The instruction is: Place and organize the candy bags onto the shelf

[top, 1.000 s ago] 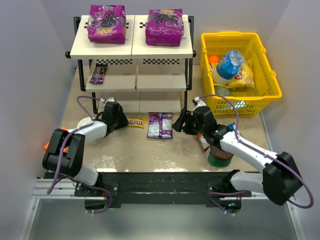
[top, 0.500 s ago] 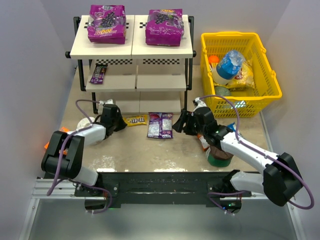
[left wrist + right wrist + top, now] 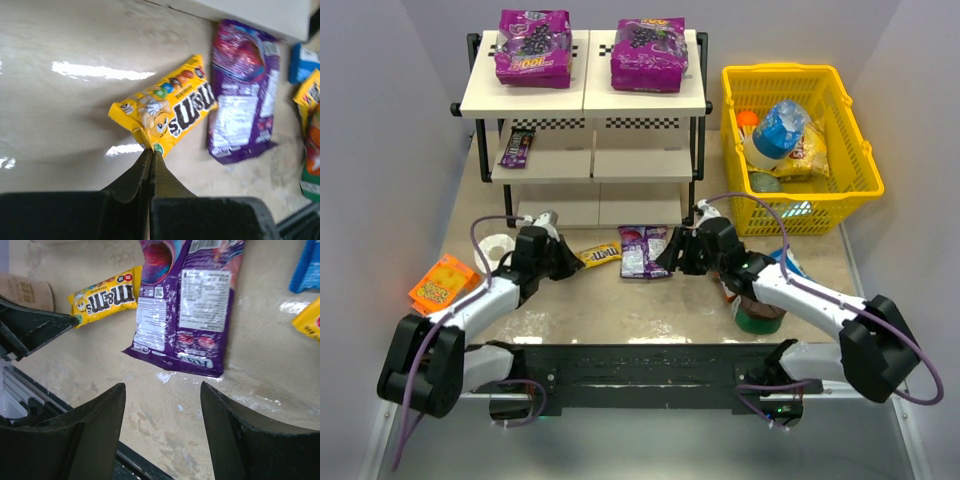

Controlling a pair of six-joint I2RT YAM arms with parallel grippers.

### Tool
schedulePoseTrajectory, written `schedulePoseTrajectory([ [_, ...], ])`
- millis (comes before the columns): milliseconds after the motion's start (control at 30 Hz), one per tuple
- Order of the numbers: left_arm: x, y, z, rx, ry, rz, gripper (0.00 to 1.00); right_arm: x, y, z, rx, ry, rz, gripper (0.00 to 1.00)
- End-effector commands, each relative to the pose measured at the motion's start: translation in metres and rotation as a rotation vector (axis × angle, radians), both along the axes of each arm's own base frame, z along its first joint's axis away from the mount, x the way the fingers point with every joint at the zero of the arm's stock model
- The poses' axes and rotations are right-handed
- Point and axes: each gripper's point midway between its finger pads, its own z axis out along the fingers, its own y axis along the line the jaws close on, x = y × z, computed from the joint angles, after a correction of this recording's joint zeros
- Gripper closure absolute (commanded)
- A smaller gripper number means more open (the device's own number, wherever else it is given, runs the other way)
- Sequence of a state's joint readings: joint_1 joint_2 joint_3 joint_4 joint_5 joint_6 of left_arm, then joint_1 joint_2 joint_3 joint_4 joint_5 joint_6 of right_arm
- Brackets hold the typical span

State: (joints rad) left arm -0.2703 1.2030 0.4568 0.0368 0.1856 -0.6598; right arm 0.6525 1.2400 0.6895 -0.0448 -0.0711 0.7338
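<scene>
With my left gripper on only a corner of the slanting yellow candy bag (image 3: 151, 142), my right gripper should steady the bag's far end (image 3: 614, 251) while my left gripper regrips.
My left gripper (image 3: 151, 151) is shut on the near corner of a yellow candy bag (image 3: 167, 107), which sits in front of the shelf (image 3: 585, 92) in the top view (image 3: 600, 254). A dark-purple candy bag (image 3: 642, 250) lies flat just right of it (image 3: 242, 110). My right gripper (image 3: 162, 386) hovers open just short of that purple bag's (image 3: 185, 305) near end, fingers apart over bare table. Two large purple bags (image 3: 533, 48) (image 3: 650, 53) rest on the top tier. A small dark packet (image 3: 517, 147) lies on the middle tier. A blue bag (image 3: 306, 267) and a yellow-orange one (image 3: 307, 322) lie further right.
A yellow basket (image 3: 842, 110) with a bottle and packets stands at the back right. A flat orange box (image 3: 442, 283) lies at the left edge, a white roll (image 3: 498, 247) beside it. A dark green tub (image 3: 758, 315) sits under my right arm.
My left gripper closed on the yellow bag's corner and drew it right, toward the purple bag. The left arm swung nearer, uncovering the orange box. My right gripper slid left toward the purple bag.
</scene>
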Motion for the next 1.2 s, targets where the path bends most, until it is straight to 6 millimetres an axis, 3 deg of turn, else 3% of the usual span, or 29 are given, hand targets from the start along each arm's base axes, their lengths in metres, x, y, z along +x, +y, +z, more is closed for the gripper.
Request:
schedulePoseTrajectory([
  [0, -0.042, -0.021, -0.001, -0.029, 0.045, -0.169, 1.00, -0.007, 0.028, -0.005, 0.010, -0.009, 0.088, 0.38],
  [133, -0.064, -0.033, -0.001, -0.037, 0.068, -0.241, 1.00, -0.016, 0.058, -0.005, 0.002, -0.020, 0.152, 0.40],
  [267, -0.088, -0.052, -0.009, -0.026, 0.106, -0.333, 1.00, -0.019, 0.080, -0.017, -0.034, -0.001, 0.188, 0.43],
  [467, -0.105, -0.048, -0.026, 0.025, 0.176, -0.321, 1.00, -0.017, 0.108, -0.015, -0.050, -0.025, 0.226, 0.45],
  [533, -0.101, -0.042, -0.025, 0.051, 0.160, -0.279, 1.00, -0.016, 0.114, -0.022, -0.067, -0.015, 0.239, 0.46],
  [567, -0.101, -0.039, -0.026, 0.057, 0.173, -0.250, 0.99, -0.016, 0.114, -0.026, -0.078, -0.009, 0.245, 0.48],
  [600, -0.097, -0.035, -0.023, 0.066, 0.157, -0.220, 0.85, -0.016, 0.114, -0.036, -0.095, 0.008, 0.249, 0.49],
  [700, -0.095, -0.033, -0.017, 0.048, 0.137, -0.176, 0.71, -0.023, 0.116, -0.044, -0.101, 0.037, 0.269, 0.54],
  [800, -0.096, -0.030, -0.017, 0.033, 0.129, -0.147, 0.64, -0.031, 0.113, -0.046, -0.107, 0.045, 0.272, 0.57],
  [967, -0.094, -0.027, -0.018, 0.039, 0.123, -0.123, 0.57, -0.039, 0.110, -0.037, -0.097, 0.033, 0.274, 0.64],
  [1167, -0.089, -0.035, -0.021, -0.012, 0.110, -0.108, 0.57, -0.056, 0.099, -0.059, -0.135, 0.102, 0.270, 0.76],
])
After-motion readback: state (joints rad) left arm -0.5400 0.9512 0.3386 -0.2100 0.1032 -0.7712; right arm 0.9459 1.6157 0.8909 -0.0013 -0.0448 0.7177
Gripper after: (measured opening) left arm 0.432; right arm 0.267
